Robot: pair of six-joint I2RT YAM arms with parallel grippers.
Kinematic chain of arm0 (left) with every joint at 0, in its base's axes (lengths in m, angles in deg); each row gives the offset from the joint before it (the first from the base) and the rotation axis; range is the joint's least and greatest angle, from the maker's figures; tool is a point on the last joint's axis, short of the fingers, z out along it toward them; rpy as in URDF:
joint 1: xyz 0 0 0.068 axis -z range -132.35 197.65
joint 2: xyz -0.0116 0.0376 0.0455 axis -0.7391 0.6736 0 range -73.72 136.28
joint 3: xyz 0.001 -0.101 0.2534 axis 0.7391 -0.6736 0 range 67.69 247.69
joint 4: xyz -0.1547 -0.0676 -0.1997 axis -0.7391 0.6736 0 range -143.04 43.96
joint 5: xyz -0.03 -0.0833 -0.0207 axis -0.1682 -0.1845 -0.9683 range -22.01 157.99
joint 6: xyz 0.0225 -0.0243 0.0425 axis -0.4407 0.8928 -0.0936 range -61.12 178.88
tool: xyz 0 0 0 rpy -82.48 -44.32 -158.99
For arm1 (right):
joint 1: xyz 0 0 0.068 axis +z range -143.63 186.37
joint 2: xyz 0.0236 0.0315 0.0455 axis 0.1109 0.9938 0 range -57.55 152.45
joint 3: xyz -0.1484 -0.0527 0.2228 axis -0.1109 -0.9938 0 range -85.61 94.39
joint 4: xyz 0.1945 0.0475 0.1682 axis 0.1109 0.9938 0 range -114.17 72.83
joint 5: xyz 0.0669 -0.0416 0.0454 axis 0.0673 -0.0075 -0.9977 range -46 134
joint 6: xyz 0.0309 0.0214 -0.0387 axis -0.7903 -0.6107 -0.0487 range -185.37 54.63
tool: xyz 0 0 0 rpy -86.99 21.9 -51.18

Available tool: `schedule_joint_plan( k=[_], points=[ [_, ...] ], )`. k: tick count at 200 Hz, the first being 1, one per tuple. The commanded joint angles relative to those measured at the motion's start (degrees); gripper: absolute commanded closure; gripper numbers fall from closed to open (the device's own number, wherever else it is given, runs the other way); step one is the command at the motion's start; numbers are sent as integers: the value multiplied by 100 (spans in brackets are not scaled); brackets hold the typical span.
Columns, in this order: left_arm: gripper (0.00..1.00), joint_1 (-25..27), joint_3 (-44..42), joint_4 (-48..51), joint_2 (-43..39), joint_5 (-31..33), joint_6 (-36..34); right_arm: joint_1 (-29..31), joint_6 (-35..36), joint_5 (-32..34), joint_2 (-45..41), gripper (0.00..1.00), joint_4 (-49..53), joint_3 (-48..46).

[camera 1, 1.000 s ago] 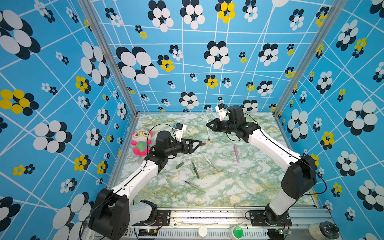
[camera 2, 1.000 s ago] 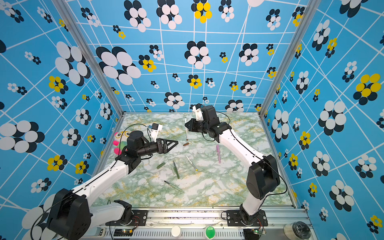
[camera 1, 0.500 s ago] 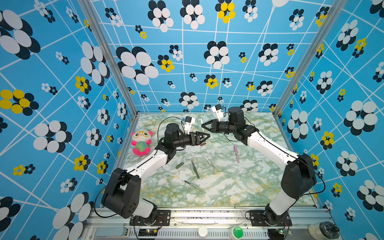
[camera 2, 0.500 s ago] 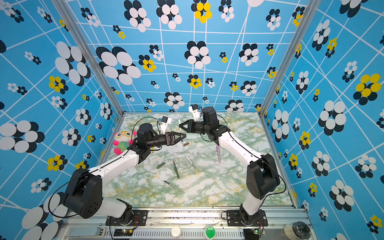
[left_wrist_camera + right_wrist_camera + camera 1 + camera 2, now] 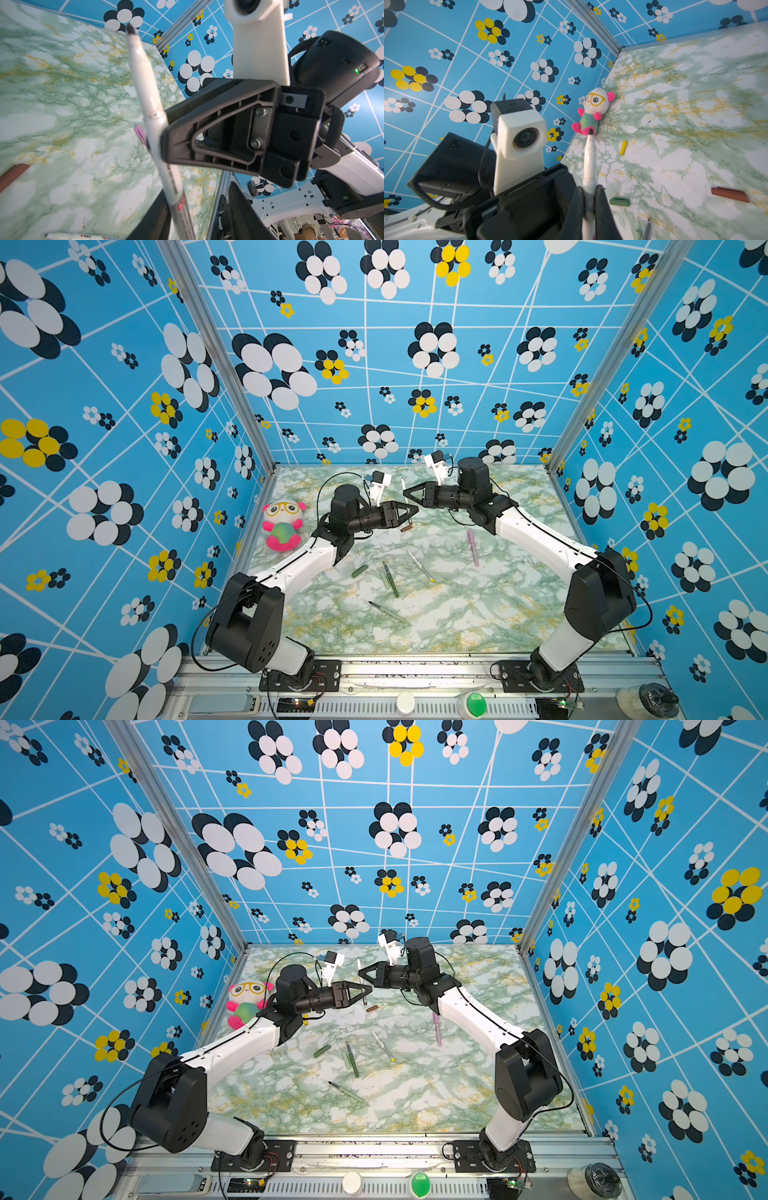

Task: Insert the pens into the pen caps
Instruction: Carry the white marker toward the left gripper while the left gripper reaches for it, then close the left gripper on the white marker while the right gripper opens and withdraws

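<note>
Next, my left gripper takes hold of the pen's lower body, because my right gripper is holding the upright white pen (image 5: pixel 151 102) and needs to be free to get the brown cap (image 5: pixel 406 527).
My right gripper (image 5: pixel 405 491) (image 5: pixel 589 188) is shut on a white pen (image 5: pixel 588 158) (image 5: pixel 145 83) and holds it upright above the table's far middle. My left gripper (image 5: pixel 412 515) (image 5: pixel 197 190) stands open around that pen's lower barrel; one finger is against it and a gap shows at the other. A brown cap (image 5: pixel 406 528) (image 5: pixel 729 194) lies just below them. A dark green cap (image 5: pixel 360 571), a pale green cap (image 5: pixel 346 1060), a dark green pen (image 5: pixel 390 580), a white pen (image 5: pixel 420 566), a pink pen (image 5: pixel 472 547) and a pale green pen (image 5: pixel 386 612) lie on the table. A yellow cap (image 5: pixel 623 148) lies near the left arm.
A pink and white plush toy (image 5: pixel 282 526) sits by the left wall. Blue flowered walls close in the marble table (image 5: pixel 498 614) on three sides. The two grippers meet tip to tip, with both wrist cameras close together.
My left arm has swung up and right to the held pen, and its jaws have narrowed around the barrel. The right gripper has kept its hold on the pen.
</note>
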State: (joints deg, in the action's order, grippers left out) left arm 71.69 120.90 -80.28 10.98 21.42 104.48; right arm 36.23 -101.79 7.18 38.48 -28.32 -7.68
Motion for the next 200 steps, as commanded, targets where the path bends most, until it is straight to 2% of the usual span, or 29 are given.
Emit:
schedule_joint_plan(
  k=[1, 43, 75, 90, 98, 110, 123, 141, 148, 158, 177, 200],
  points=[
    [66, 48, 84, -92, -13, -100, -69, 10, -58, 3, -192, 93, -271, -108],
    [81, 55, 76, -14, -16, -35, -145, 10, -6, 25, -249, 93, -236, -129],
    [100, 43, 98, 185, -37, 52, -268, 4, 115, 139, -306, 93, -90, -118],
    [100, 45, 119, 377, -79, 128, -411, 2, 174, 190, -338, 91, -20, -103],
    [100, 33, 119, 476, -117, 176, -481, 2, 209, 218, -332, 85, 44, -78],
    [100, 32, 117, 635, -179, 253, -606, -8, 286, 275, -322, 69, 235, -1],
    [100, 24, 119, 934, -273, 359, -790, -25, 383, 401, -352, 57, 457, 68],
    [100, -11, 163, 1661, -451, 650, -1156, -61, 575, 750, -402, 45, 953, 213],
    [100, -35, 223, 2082, -515, 833, -1376, -69, 667, 1047, -402, 37, 1318, 338],
    [100, -76, 319, 2787, -608, 1195, -1697, -69, 714, 1480, -379, 31, 1794, 505],
    [100, -186, 426, 3811, -763, 1958, -2056, -69, 492, 2438, -242, 15, 2694, 819],
    [100, -360, 281, 4215, -952, 2405, -2130, -37, -148, 3278, 199, 11, 3452, 1085]
  ],
)
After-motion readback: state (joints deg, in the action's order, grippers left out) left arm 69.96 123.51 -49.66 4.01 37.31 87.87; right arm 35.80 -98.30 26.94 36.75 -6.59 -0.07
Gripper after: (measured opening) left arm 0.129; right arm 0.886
